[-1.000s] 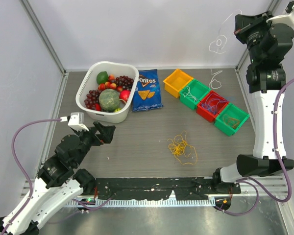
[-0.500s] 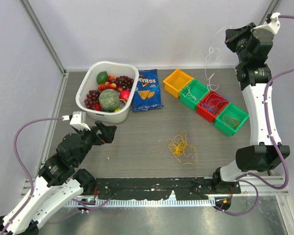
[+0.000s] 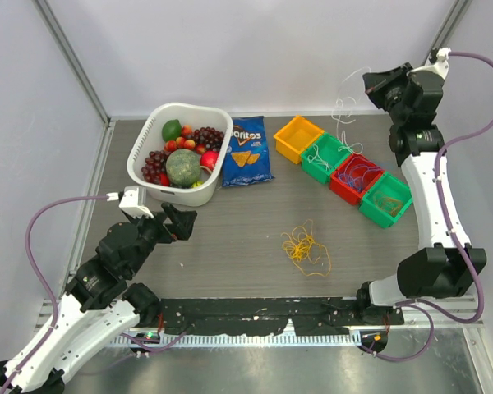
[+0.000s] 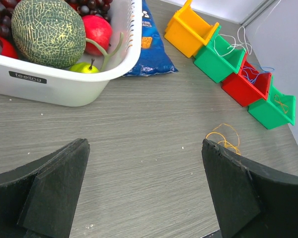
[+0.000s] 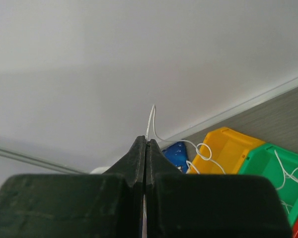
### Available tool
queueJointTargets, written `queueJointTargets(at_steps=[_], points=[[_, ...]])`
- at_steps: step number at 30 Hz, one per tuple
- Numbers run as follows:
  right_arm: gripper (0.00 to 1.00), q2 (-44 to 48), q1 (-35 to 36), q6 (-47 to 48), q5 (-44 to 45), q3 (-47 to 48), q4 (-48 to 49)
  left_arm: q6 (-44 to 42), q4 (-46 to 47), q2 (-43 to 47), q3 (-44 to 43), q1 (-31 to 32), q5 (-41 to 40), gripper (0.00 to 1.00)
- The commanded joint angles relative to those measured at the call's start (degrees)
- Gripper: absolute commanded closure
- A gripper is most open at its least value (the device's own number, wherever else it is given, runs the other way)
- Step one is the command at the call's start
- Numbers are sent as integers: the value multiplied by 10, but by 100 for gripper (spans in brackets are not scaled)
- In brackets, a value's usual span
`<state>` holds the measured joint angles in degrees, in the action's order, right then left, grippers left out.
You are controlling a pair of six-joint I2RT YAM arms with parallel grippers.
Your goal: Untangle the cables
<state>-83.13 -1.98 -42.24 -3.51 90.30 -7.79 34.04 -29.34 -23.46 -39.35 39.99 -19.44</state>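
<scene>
The white cable's loops (image 3: 342, 116) hang past the rim of the first green bin, below my raised right gripper, so I should move back and lower the loops into that bin (image 3: 325, 158).
A yellow cable bundle (image 3: 306, 249) lies loose on the table's middle; it also shows in the left wrist view (image 4: 223, 139). My right gripper (image 3: 371, 83) is raised at the back right, shut on a white cable (image 3: 343, 108) that dangles in loops toward the first green bin (image 3: 326, 158). In the right wrist view the jaws (image 5: 146, 141) are pressed together on the white cable (image 5: 201, 148). Blue cable lies in the red bin (image 3: 356, 177), orange cable in the second green bin (image 3: 387, 198). My left gripper (image 3: 181, 220) is open and empty, low at the left, its fingers (image 4: 54, 183) wide apart.
A yellow bin (image 3: 299, 137) starts the row of bins at the back right. A white basket (image 3: 148, 176) of fruit and a blue chip bag (image 3: 247, 151) sit at the back left. Enclosure walls stand close around the table.
My right gripper has moved left and down with the white cable, bringing its dangling loops over the first green bin. The left arm has barely moved.
</scene>
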Motion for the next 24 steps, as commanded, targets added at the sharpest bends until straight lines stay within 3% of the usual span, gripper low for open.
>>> queueJointTargets(at_steps=[1, 8, 12, 14, 24], points=[[99, 53, -2, -35, -49, -47, 64, -3, 35, -4, 1, -2, 6, 0], [99, 57, -1, -77, -149, -46, 74, -4, 32, -1, 0, -3, 5, 0], [99, 56, -1, -124, -243, -85, 147, -2, 31, 6, 3, -3, 4, 0], [99, 51, -1, -130, -272, -92, 140, -2, 29, 7, 2, -3, 4, 0], [99, 103, -2, -45, -176, -147, 40, -3, 22, 11, 1, -3, 4, 1]])
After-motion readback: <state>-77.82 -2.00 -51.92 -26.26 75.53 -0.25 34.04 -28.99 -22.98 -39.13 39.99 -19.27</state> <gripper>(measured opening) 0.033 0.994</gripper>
